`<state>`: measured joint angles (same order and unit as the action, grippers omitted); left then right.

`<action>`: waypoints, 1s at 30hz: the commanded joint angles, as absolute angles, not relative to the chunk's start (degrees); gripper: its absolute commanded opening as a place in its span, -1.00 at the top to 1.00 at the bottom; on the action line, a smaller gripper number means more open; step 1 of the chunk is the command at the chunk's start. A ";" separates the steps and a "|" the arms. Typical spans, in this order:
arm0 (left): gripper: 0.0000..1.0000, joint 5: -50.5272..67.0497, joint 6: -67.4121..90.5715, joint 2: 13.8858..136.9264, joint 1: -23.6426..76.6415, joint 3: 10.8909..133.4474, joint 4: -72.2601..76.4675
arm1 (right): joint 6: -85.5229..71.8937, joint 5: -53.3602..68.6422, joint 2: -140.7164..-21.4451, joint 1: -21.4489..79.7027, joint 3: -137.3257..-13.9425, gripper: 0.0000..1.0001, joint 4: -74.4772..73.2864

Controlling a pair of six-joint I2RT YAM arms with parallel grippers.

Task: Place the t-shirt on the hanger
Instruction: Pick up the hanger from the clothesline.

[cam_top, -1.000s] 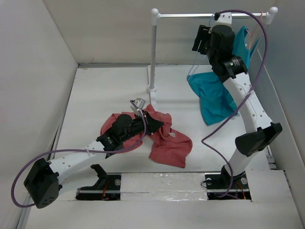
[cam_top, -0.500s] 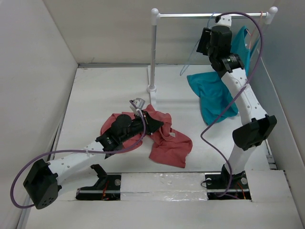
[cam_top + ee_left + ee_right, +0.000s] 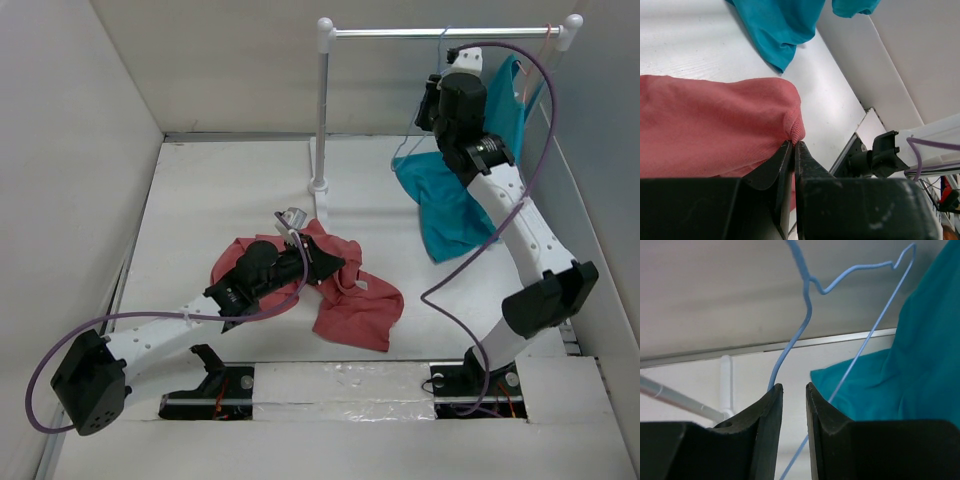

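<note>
I should open my right gripper wider and close both fingers around the wire, because the hanger's neck wire runs behind one finger, outside the gripper's narrow gap.
A red t-shirt lies crumpled on the table. My left gripper is shut on a fold of its edge, seen in the left wrist view pinching the red cloth. The thin light-blue wire hanger hangs from the rail at the back right. My right gripper is raised beside it. In the right wrist view the gripper stands open with a narrow gap. The hanger's neck wire runs down behind its left finger.
A white rack with a top rail and a post stands at the back. A teal shirt hangs from the rail behind my right arm and shows in both wrist views. White walls close in both sides.
My right gripper has shifted a little to the right and lower beside the hanger, and the hanger has swung slightly. The left arm and the red t-shirt have not moved.
</note>
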<state>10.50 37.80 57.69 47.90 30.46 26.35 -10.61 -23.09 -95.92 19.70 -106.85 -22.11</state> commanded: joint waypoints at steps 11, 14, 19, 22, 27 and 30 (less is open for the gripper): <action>1.00 13.10 37.44 60.38 47.81 32.08 31.38 | -10.37 -23.65 -89.11 22.59 -104.94 -0.17 -13.98; 1.00 13.10 37.44 60.21 47.81 31.99 31.12 | -10.90 -21.62 -92.27 20.83 -108.62 -0.24 -15.20; 1.00 12.30 37.26 59.15 47.81 31.64 29.97 | -10.46 -20.65 -99.40 19.08 -116.00 -0.32 -18.71; 1.00 12.04 37.09 58.71 47.81 31.55 29.62 | -9.85 -23.37 -101.51 19.07 -118.47 -0.25 -20.39; 1.00 11.87 36.91 57.83 47.81 31.55 28.83 | -9.14 -25.93 -99.50 19.07 -113.48 0.38 -17.76; 1.00 12.04 37.00 57.92 47.81 31.55 28.92 | -9.05 -26.72 -98.70 19.07 -112.77 0.81 -17.23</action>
